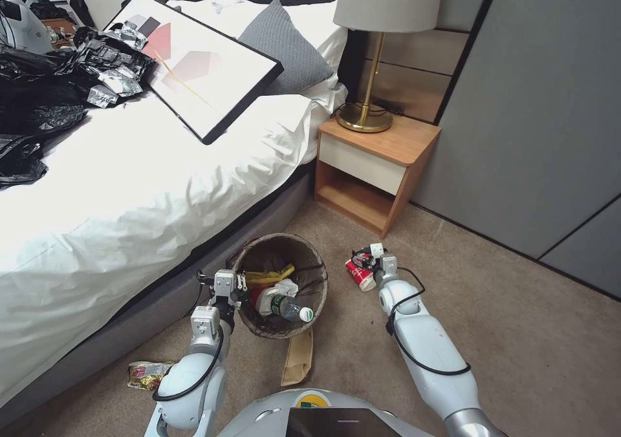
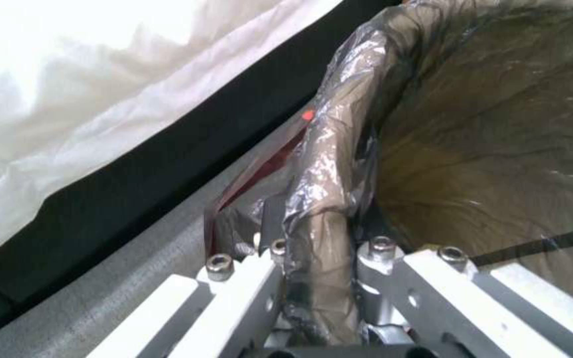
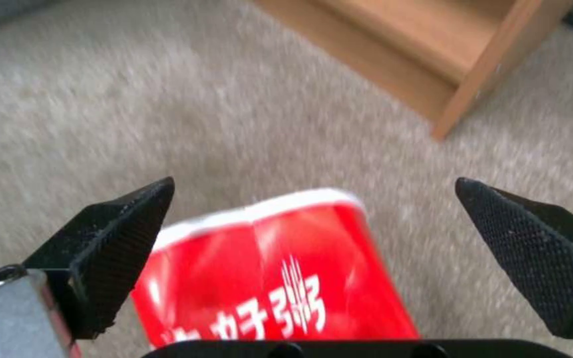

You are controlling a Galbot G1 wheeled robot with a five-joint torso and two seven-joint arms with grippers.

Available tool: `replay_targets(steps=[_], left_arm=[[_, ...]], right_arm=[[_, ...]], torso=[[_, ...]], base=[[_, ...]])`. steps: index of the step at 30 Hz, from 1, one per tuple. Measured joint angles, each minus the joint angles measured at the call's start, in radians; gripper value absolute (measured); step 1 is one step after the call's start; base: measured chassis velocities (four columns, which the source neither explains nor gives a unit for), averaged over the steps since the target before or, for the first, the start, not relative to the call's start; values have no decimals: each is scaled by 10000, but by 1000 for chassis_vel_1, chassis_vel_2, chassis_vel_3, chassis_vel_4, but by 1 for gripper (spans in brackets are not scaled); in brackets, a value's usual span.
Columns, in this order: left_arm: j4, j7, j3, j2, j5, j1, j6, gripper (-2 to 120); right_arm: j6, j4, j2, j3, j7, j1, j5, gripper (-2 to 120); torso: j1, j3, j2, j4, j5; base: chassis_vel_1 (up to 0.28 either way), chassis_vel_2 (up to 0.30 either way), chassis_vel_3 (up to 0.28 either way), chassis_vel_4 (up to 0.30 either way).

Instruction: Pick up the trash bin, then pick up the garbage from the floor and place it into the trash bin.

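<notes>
The red-and-white paper cup [image 1: 361,275] will cave in between my fingers when I squeeze and lift it, because a crease runs down from the cup's flattened rim.
The trash bin [image 1: 310,264], lined with a clear plastic bag, stands beside the bed and tips toward me. Inside lie a yellow wrapper [image 1: 272,275], a white tissue [image 1: 283,288] and a green-labelled bottle [image 1: 289,308]. My left gripper [image 1: 228,286] is shut on the bin's near-left rim; the left wrist view shows the left gripper [image 2: 320,238] pinching the bag-covered rim [image 2: 330,164]. My right gripper [image 1: 370,260] is low over the carpet. In the right wrist view the right gripper [image 3: 313,184] is open, with a red-and-white paper cup [image 3: 280,268] between its fingers. That cup [image 1: 359,275] lies on its side.
A brown paper bag [image 1: 297,358] and a snack wrapper [image 1: 147,373] lie on the carpet near my base. The bed [image 1: 129,198] runs along the left with black plastic bags [image 1: 39,101] and a framed picture [image 1: 200,62]. A wooden nightstand [image 1: 372,165] with a lamp [image 1: 378,49] stands ahead.
</notes>
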Motion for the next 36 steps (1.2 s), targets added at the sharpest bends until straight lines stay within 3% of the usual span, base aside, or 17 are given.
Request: replay_targets(steps=[6,17,26,33,36], left_arm=[[20,-4,8,-31,21,4,0,3],[45,-22,-15,-80,25,79,-31,3],[80,-23,-42,-81,31,86,-44,3],[75,-20,-61,-92,34,98,-58,3],[66,-24,-50,-85,34,79,-63,3]], right_arm=[[-311,-891,111,-134,14,475,39,100],[-376,-3785,456,-299,-137,1459,-255,100],[-40,-4855,587,-228,-313,1844,-493,100],[88,-5186,632,-170,-349,1962,-532,82],[98,-4990,621,-116,-324,1665,-375,65]], torso=[[0,-2,1,-1,-9],[0,-1,0,0,-2],[-1,-2,1,2,-3],[-1,-2,1,0,-4],[-1,-2,1,-1,-6]], base=[[0,0,0,0],[0,0,0,0],[0,0,0,0],[0,0,0,0],[0,0,0,0]])
